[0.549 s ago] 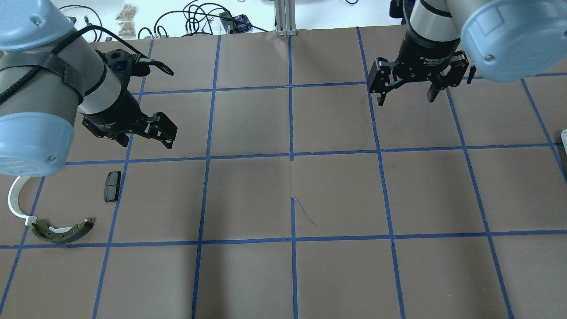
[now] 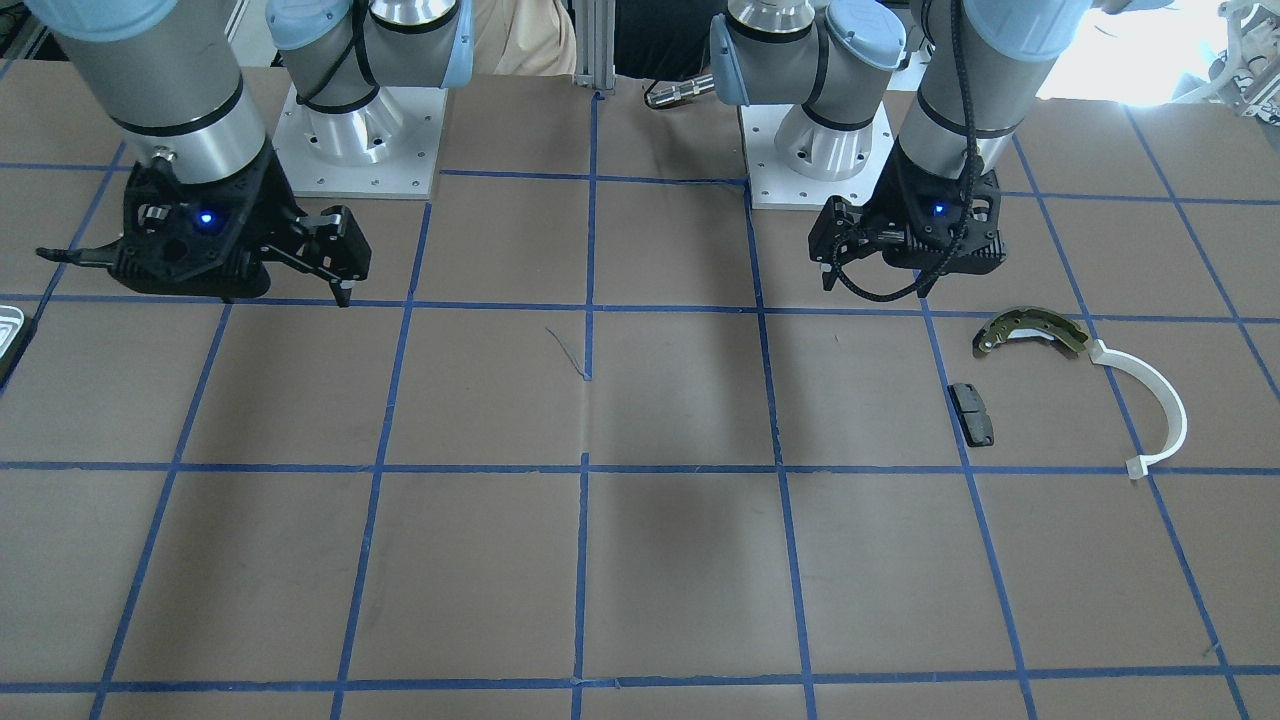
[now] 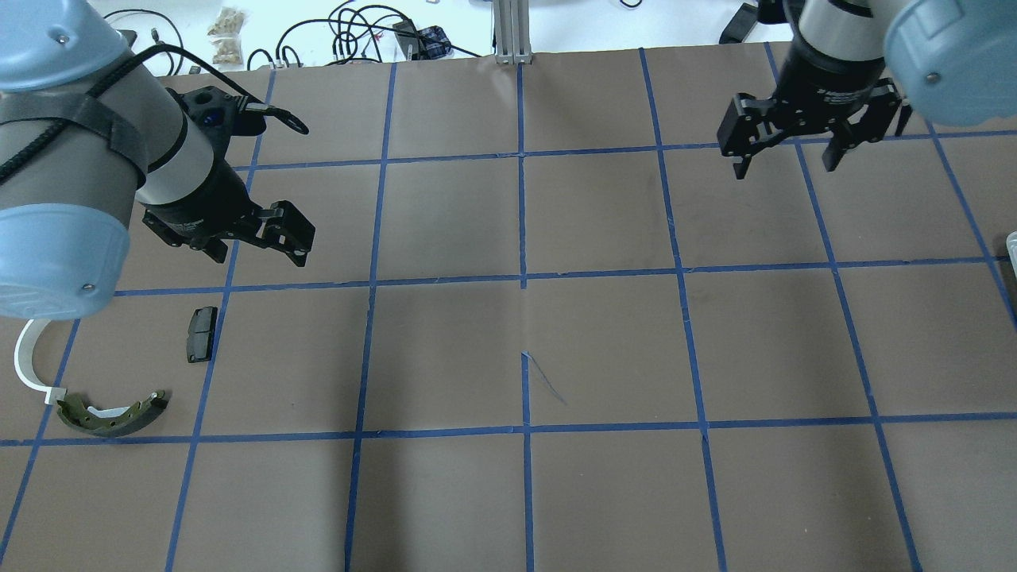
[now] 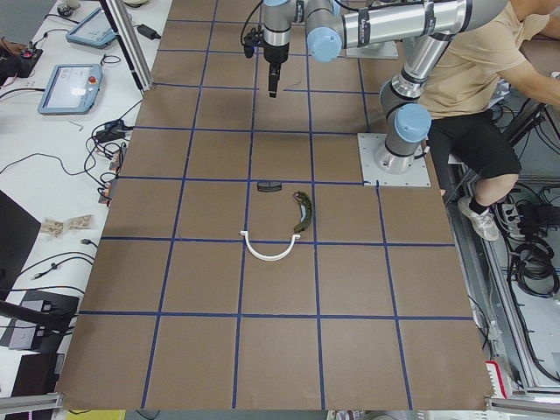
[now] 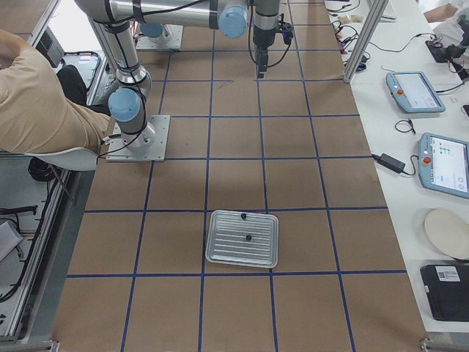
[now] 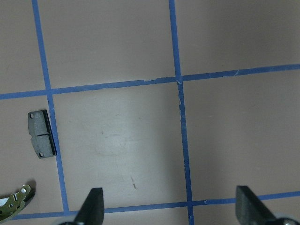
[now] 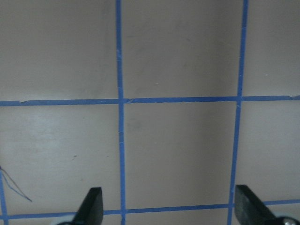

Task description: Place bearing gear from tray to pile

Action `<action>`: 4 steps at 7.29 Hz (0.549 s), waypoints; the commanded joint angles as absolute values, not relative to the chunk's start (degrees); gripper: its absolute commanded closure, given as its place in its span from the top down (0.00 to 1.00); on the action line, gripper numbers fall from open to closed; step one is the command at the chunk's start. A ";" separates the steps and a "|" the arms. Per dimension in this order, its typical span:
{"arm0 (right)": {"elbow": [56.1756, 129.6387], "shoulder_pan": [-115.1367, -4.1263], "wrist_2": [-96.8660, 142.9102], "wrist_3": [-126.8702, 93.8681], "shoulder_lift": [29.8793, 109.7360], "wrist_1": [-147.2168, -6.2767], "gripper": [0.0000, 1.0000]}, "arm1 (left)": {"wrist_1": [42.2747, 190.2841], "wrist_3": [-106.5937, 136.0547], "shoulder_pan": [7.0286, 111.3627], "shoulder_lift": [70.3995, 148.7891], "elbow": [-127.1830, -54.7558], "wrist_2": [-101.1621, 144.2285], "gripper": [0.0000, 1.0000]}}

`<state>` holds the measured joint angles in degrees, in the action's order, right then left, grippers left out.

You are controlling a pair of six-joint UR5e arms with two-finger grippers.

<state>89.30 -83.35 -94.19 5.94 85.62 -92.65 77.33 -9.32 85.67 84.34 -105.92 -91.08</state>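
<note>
My open right gripper goes on moving to the dark part at the tray's middle until its fingers are on both sides of that part, because the dark part lies clear of the tray's rim.
The silvery tray (image 5: 242, 238) lies on the table's right end; only its rim shows in the overhead view (image 3: 1013, 242). Two small dark parts (image 5: 248, 237) lie on it; I cannot tell which is the bearing gear. The pile lies front left: an olive-and-silver brake shoe (image 3: 111, 415), a white plastic arc (image 3: 28, 353) and a black pad (image 3: 201, 334). My left gripper (image 3: 258, 250) is open and empty, hovering just beyond the pad (image 6: 41, 134). My right gripper (image 3: 785, 165) is open and empty above bare table at the far right, left of the tray.
Cables and small bags (image 3: 357, 32) lie beyond the table's far edge beside an aluminium post (image 3: 512, 32). A seated person (image 4: 464, 79) is behind the robot bases. Tablets (image 5: 440, 161) lie on a side table.
My right gripper has moved to the right and farther back across the table, still open. The left gripper and the pile have hardly moved.
</note>
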 commanded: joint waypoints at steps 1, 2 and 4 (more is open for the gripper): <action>89.56 -70.55 -94.74 17.78 84.91 -93.25 1.00 | 79.00 -9.06 85.69 83.24 -105.39 -91.06 1.00; 89.56 -64.22 -94.75 23.24 82.55 -93.25 1.00 | 79.88 -8.70 85.78 82.62 -105.38 -90.71 1.00; 89.56 -52.44 -94.40 38.51 76.50 -99.01 1.00 | 82.78 -8.70 85.78 81.92 -105.21 -90.70 1.00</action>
<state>89.55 -59.79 -94.54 29.22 80.31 -95.10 81.32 -8.76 85.76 82.36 -105.29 -90.72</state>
